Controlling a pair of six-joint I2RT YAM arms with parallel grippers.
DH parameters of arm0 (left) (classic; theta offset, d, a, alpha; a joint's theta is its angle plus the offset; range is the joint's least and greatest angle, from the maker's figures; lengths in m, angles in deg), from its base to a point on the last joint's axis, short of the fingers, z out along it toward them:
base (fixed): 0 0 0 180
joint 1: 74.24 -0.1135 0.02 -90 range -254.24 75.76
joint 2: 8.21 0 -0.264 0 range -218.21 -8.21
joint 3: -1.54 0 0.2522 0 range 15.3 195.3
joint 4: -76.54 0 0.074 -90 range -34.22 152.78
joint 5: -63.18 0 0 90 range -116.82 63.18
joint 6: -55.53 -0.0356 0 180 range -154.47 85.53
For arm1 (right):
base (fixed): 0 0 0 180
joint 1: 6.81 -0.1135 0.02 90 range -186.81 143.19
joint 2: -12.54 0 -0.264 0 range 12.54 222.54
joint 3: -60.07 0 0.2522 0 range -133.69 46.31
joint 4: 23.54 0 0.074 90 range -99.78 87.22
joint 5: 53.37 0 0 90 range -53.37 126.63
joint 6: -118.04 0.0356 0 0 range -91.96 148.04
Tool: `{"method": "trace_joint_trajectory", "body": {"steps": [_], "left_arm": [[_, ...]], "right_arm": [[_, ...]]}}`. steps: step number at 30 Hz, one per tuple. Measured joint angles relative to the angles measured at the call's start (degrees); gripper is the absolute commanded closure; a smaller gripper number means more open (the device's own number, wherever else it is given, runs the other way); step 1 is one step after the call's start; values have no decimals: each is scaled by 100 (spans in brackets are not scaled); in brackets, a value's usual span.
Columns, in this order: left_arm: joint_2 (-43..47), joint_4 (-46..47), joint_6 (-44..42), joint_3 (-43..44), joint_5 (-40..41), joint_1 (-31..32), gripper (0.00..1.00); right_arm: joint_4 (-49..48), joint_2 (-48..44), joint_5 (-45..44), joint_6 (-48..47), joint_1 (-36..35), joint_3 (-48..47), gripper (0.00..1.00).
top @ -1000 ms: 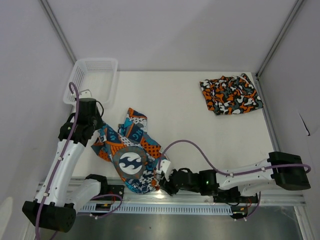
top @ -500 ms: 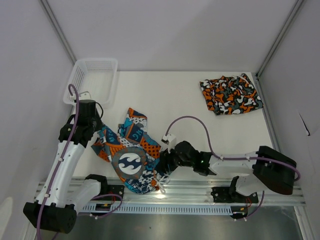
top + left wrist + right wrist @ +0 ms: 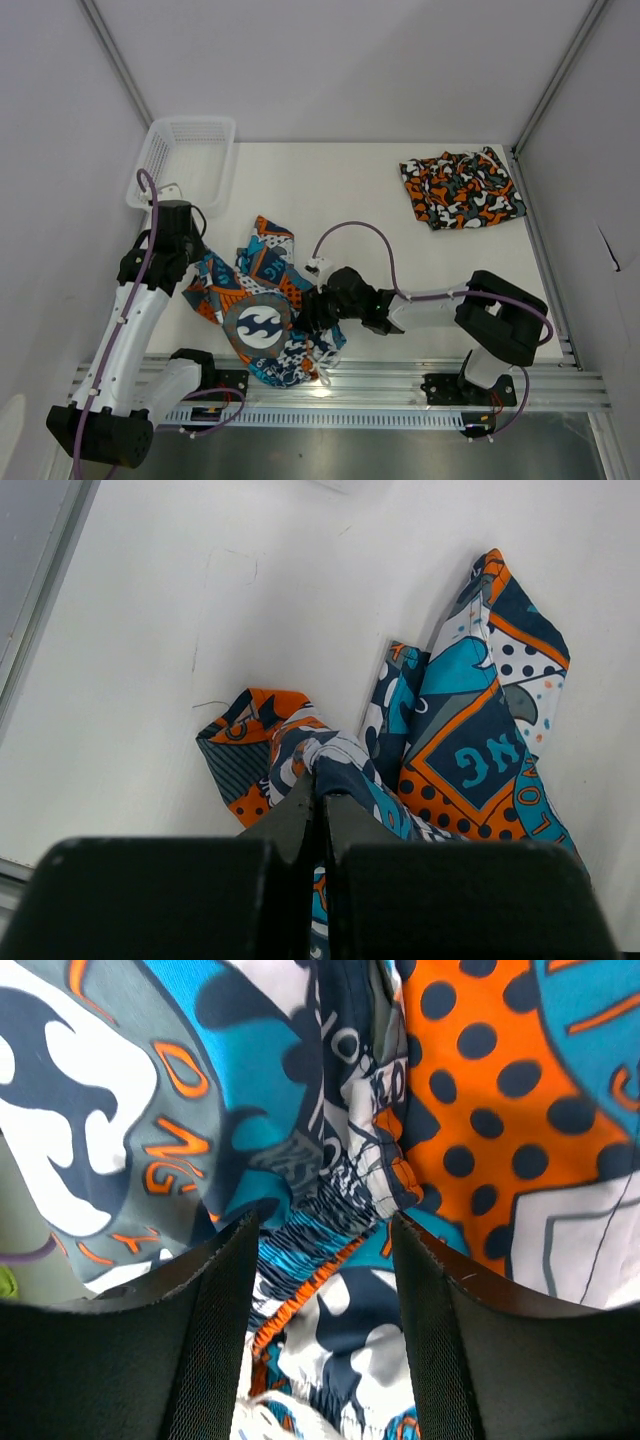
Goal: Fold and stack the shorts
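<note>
The open fingers of my right gripper straddle the gathered waistband (image 3: 318, 1232), so I should keep moving in until they close on its bunched fold (image 3: 362, 1186).
The blue-teal cartoon-print shorts (image 3: 262, 305) lie crumpled at the near left of the table. My left gripper (image 3: 190, 268) is shut on a fold of them at their left edge, seen in the left wrist view (image 3: 321, 780). My right gripper (image 3: 312, 318) is open at their right edge, its fingers (image 3: 215, 1290) straddling the gathered waistband (image 3: 320, 1235), close above it. The camouflage shorts (image 3: 461, 187) lie folded at the far right of the table.
A white mesh basket (image 3: 185, 160) stands at the far left corner. The metal rail (image 3: 380, 395) runs along the near edge. Grey walls close in both sides and the back.
My right arm has swung from the near edge up and left, bringing its open gripper onto the right edge of the cartoon shorts. The left arm has held still.
</note>
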Motion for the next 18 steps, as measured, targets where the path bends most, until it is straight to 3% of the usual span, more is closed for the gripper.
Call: {"method": "trace_joint_trajectory", "body": {"steps": [18], "left_arm": [[0, 7, -2, -13, -59, 0, 100]], "right_arm": [[542, 485, -592, -520, 48, -525, 40]]}}
